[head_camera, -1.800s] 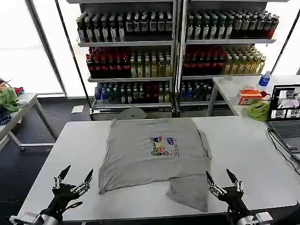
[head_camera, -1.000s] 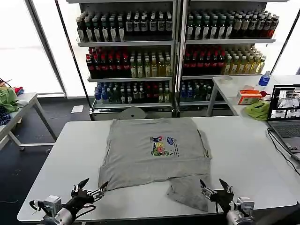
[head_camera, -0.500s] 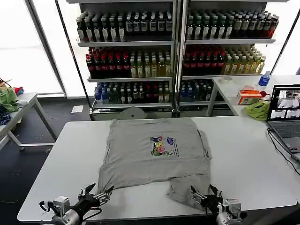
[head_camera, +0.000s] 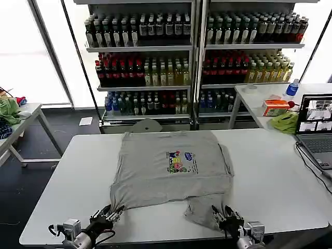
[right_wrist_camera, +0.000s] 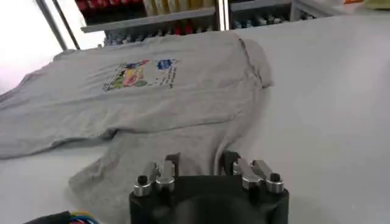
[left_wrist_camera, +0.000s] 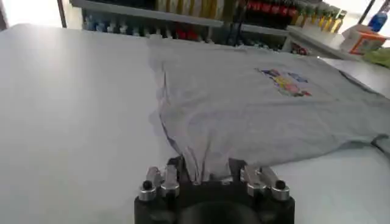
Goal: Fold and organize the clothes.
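My grippers are on either side of the T-shirt's near side edge (head_camera: 153, 203), which lies limp and rumpled between them. This edge (head_camera: 187, 199) will hang down in a curve when I lift the T-shirt's corners.
A light grey T-shirt (head_camera: 155, 176) with a multicoloured chest print (head_camera: 180, 162) lies spread on the white table (head_camera: 275, 171), its near hem rumpled and a flap folded down at the front right. My left gripper (head_camera: 108, 211) is at the hem's near left corner. In the left wrist view its fingers (left_wrist_camera: 173, 167) are still apart, with creased shirt cloth (left_wrist_camera: 201, 158) between them. My right gripper (head_camera: 225, 213) is at the front right flap, and its fingers (right_wrist_camera: 228, 159) are still apart around grey cloth (right_wrist_camera: 195, 146).
A laptop (head_camera: 316, 122) with its cable sits at the table's right edge. Behind it a second table holds a green cloth (head_camera: 284, 122) and an orange box (head_camera: 275, 107). Bottle shelves (head_camera: 192, 57) fill the back. A side table with cloths (head_camera: 8, 111) stands far left.
Both grippers came down from above the table's front edge and moved inward onto the shirt's near hem, their fingers narrowing around the cloth. The hem has bunched slightly.
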